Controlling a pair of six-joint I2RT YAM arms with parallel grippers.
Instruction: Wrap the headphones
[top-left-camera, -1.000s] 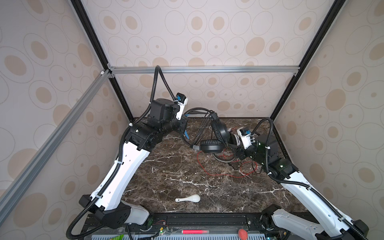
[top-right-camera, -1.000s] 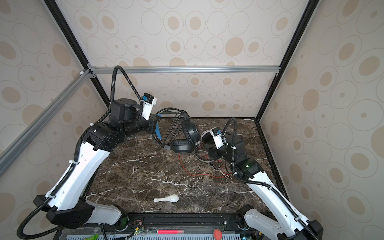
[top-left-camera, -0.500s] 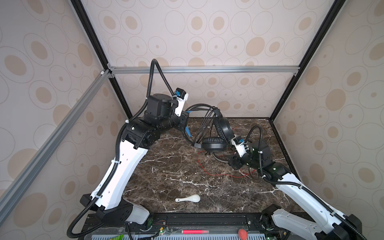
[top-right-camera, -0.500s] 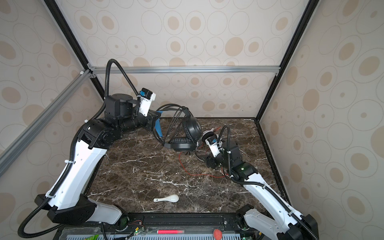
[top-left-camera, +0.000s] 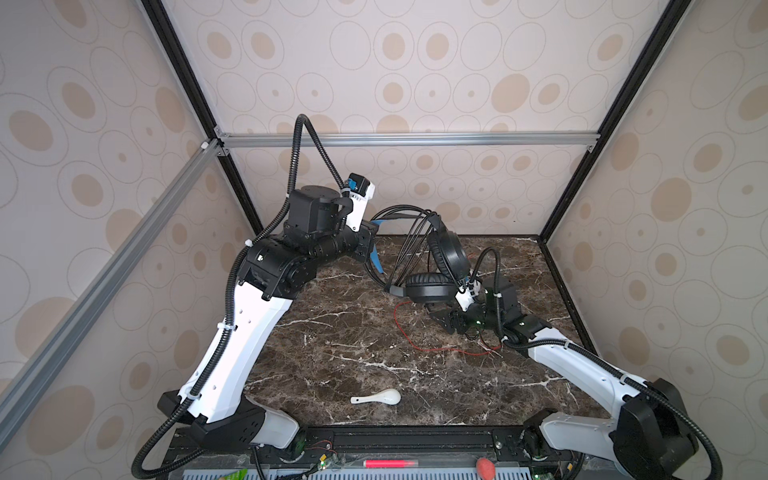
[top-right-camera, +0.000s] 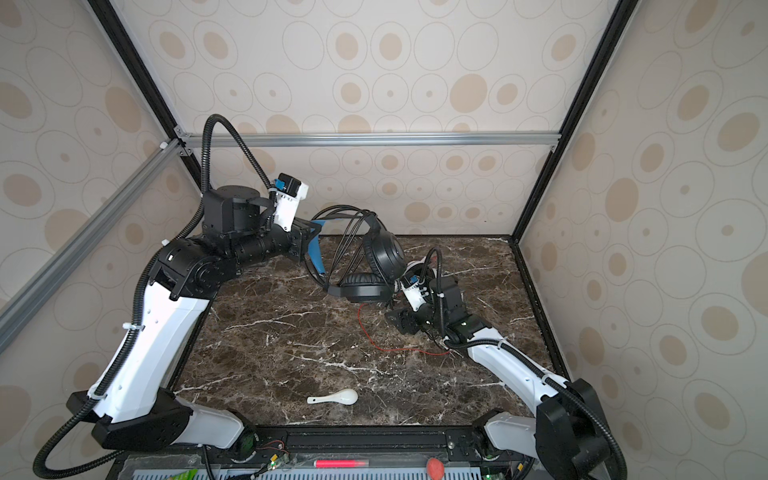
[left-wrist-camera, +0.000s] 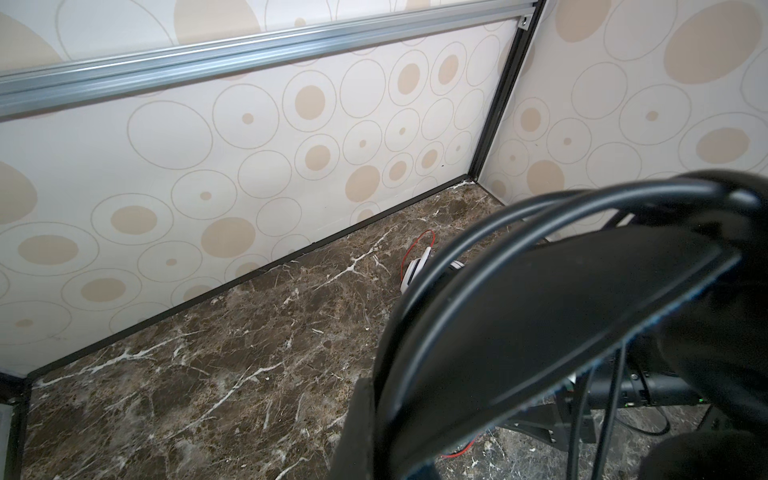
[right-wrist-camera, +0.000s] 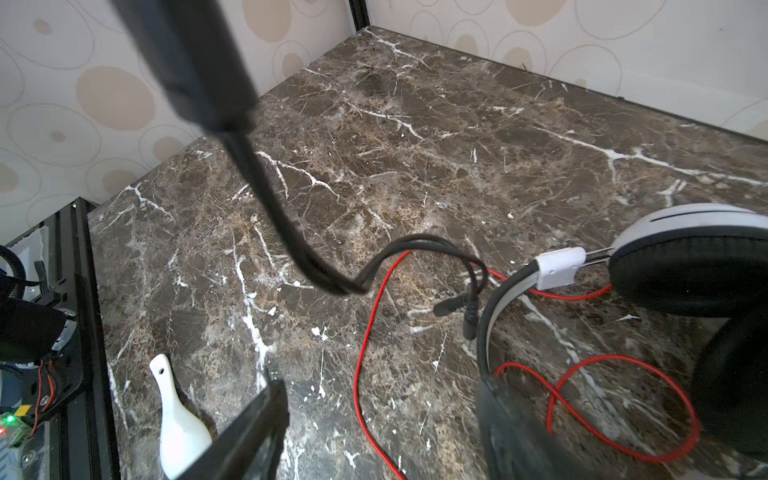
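Observation:
My right gripper's open fingers are in line with the black cord's loose end as it hangs, so I should keep moving toward that cord (right-wrist-camera: 344, 286) until they close on it.
The black headphones (top-left-camera: 451, 253) (top-right-camera: 384, 251) hang above the back of the table, their thin black cord looped several times over the headband. My left gripper (top-left-camera: 371, 243) (top-right-camera: 309, 241) (left-wrist-camera: 386, 436) is shut on that headband beside its blue lining. The cord's loose end (right-wrist-camera: 270, 199) drops to the table, with its plugs (right-wrist-camera: 453, 307) lying flat. The white headphones (right-wrist-camera: 685, 224) (left-wrist-camera: 411, 270) lie behind my right arm. Their red cord (top-left-camera: 415, 345) (top-right-camera: 374, 340) (right-wrist-camera: 361, 353) sprawls on the marble. My right gripper (top-left-camera: 442, 320) (top-right-camera: 401, 322) (right-wrist-camera: 380, 399) is open low over the red cord, holding nothing.
A small white ceramic spoon (top-left-camera: 380, 398) (top-right-camera: 338, 398) (right-wrist-camera: 178, 428) lies near the table's front edge. Patterned walls close in the marble table (top-left-camera: 332, 332) at the back and on both sides.
My right gripper has moved left, in under the black headphones, and come down toward the table over the red cord. My left arm has raised the black headphones a little and shifted them right.

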